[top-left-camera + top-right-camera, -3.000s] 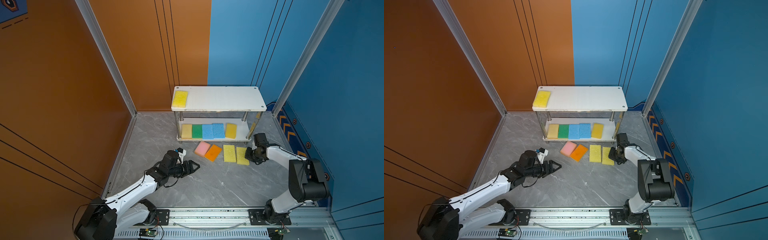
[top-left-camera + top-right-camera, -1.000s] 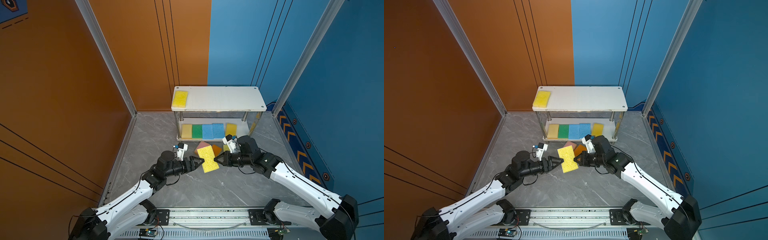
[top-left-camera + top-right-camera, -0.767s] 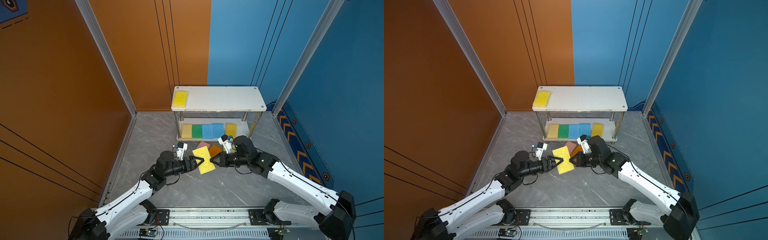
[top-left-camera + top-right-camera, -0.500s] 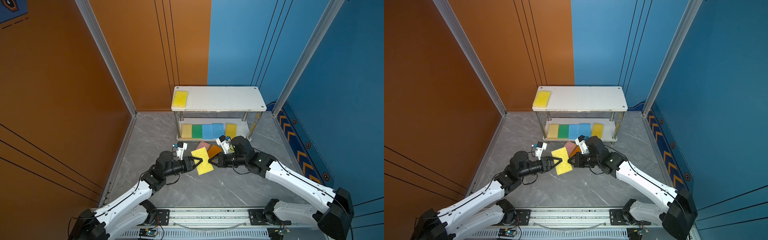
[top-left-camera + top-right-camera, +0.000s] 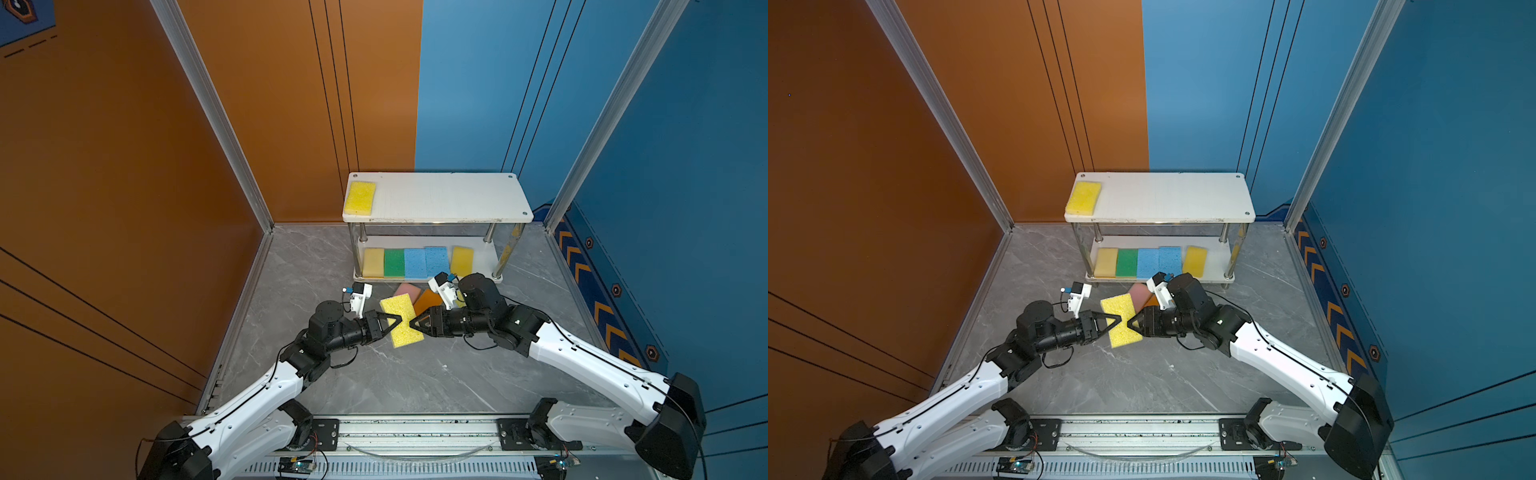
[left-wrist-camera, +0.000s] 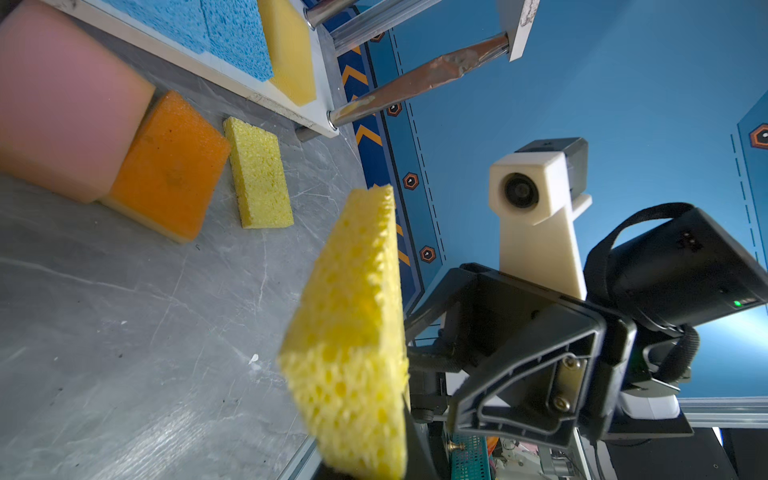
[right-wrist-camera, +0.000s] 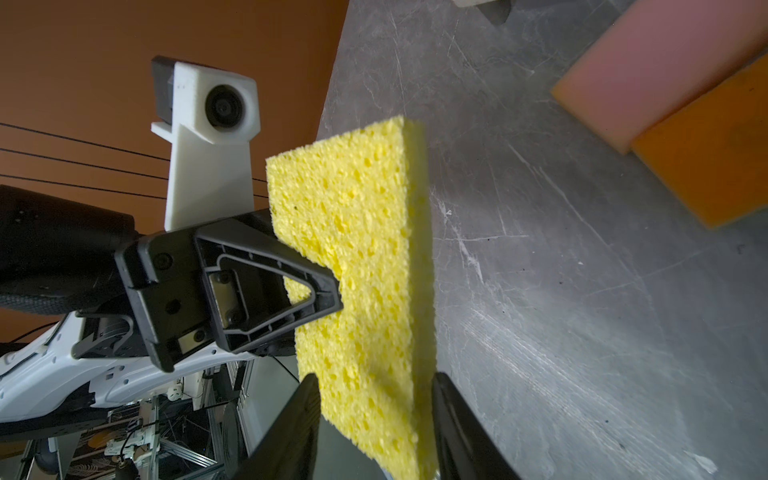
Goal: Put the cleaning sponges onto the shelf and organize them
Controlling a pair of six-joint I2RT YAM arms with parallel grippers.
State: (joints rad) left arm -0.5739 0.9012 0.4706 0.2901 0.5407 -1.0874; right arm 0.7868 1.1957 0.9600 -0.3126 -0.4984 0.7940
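Note:
Next, I grab the coarse-pored yellow sponge at its near corner (image 5: pixel 419 337) with my right gripper before placing it on the shelf, because my left gripper is holding it by its long edge (image 5: pixel 385 313).
A coarse-pored yellow sponge (image 5: pixel 402 322) hangs above the floor between both arms. My left gripper (image 5: pixel 398 318) is shut on its left edge. My right gripper (image 5: pixel 412 323) is open, its jaws standing either side of the sponge's (image 7: pixel 365 270) other edge with a gap showing. The shelf (image 5: pixel 449 199) stands behind, with one yellow sponge (image 5: pixel 360 198) at the left of its top board. Yellow, green, two blue and yellow sponges (image 5: pixel 415 262) line the lower board. Pink (image 5: pixel 402 289), orange (image 5: pixel 428 300) and yellow (image 6: pixel 259 174) sponges lie on the floor before it.
The grey marble floor (image 5: pixel 395 382) is walled by orange panels on the left and blue panels on the right. A metal rail (image 5: pixel 415 432) carrying both arm bases runs along the near edge. The right arm's wrist (image 5: pixel 478 291) is close to the shelf's lower board.
The right gripper held the sponge with the left one open beside it. Now the left has shut on the sponge and the right jaws have opened. Both grippers rose, and the right one also moved well to the left.

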